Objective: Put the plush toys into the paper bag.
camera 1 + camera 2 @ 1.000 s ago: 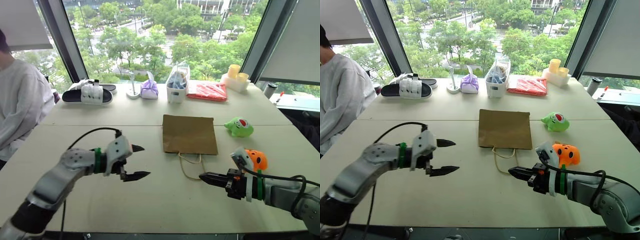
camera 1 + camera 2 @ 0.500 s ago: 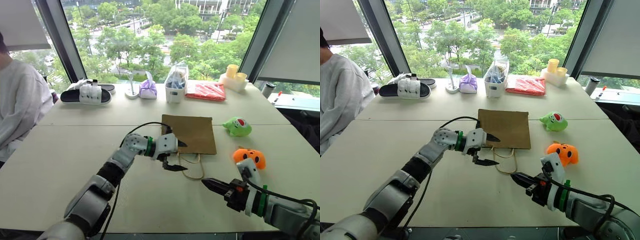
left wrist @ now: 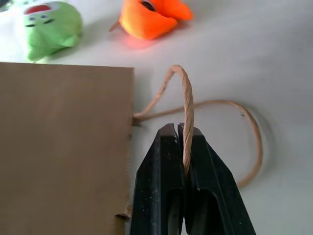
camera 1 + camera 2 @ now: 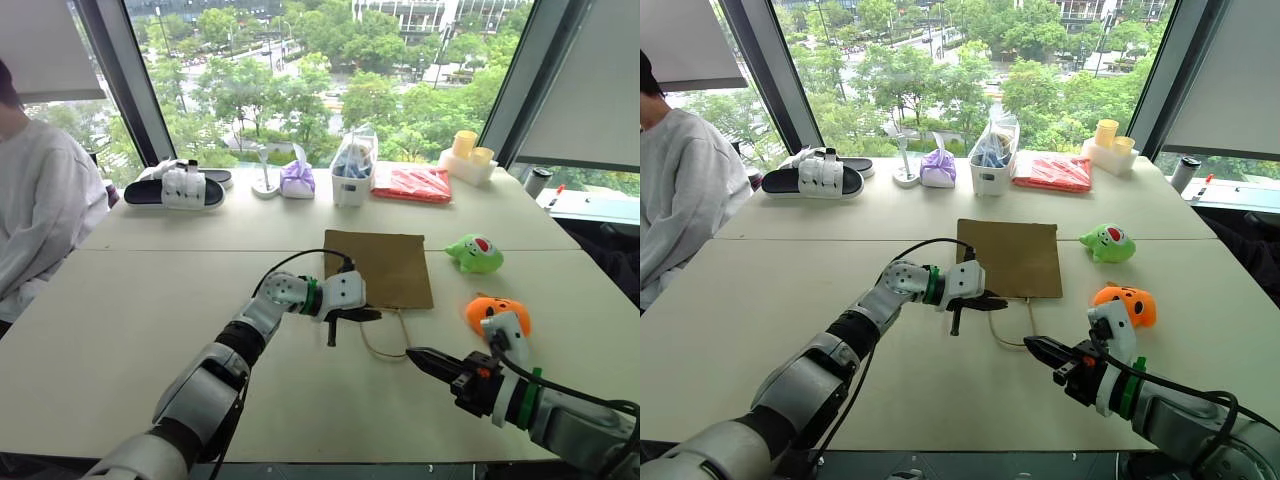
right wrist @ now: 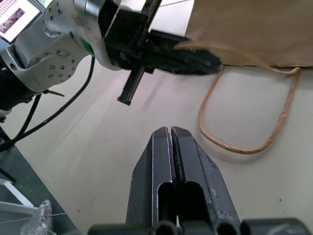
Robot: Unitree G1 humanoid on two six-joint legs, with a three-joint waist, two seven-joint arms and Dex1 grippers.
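My left gripper should lift the bag's handle [image 3: 187,98] and my right gripper should push inside the bag before the plush toys go in, because the paper bag lies flat with its opening [image 4: 404,308] shut.
The brown paper bag [image 4: 378,266] lies flat on the table, its opening toward me. One twine handle [image 3: 188,103] is raised, and my left gripper [image 3: 178,128] is shut on it at the bag's near edge [image 4: 375,314]. The other handle loop [image 5: 244,142] rests on the table. The green plush toy [image 4: 476,253] sits to the right of the bag. The orange plush toy [image 4: 495,312] lies nearer, just behind my right wrist. My right gripper [image 4: 410,353] is shut with nothing in it and points left above the table, short of the loose loop.
Along the far edge by the window stand a black-and-white slipper [image 4: 175,187], a purple pouch [image 4: 298,179], a clear plastic bag [image 4: 352,170], a red packet [image 4: 413,183] and yellow cups [image 4: 470,152]. A person in white [image 4: 40,210] sits at the left.
My left gripper swung right from the open table to the bag's near edge and closed on the twine handle. The right gripper stayed shut and barely moved.
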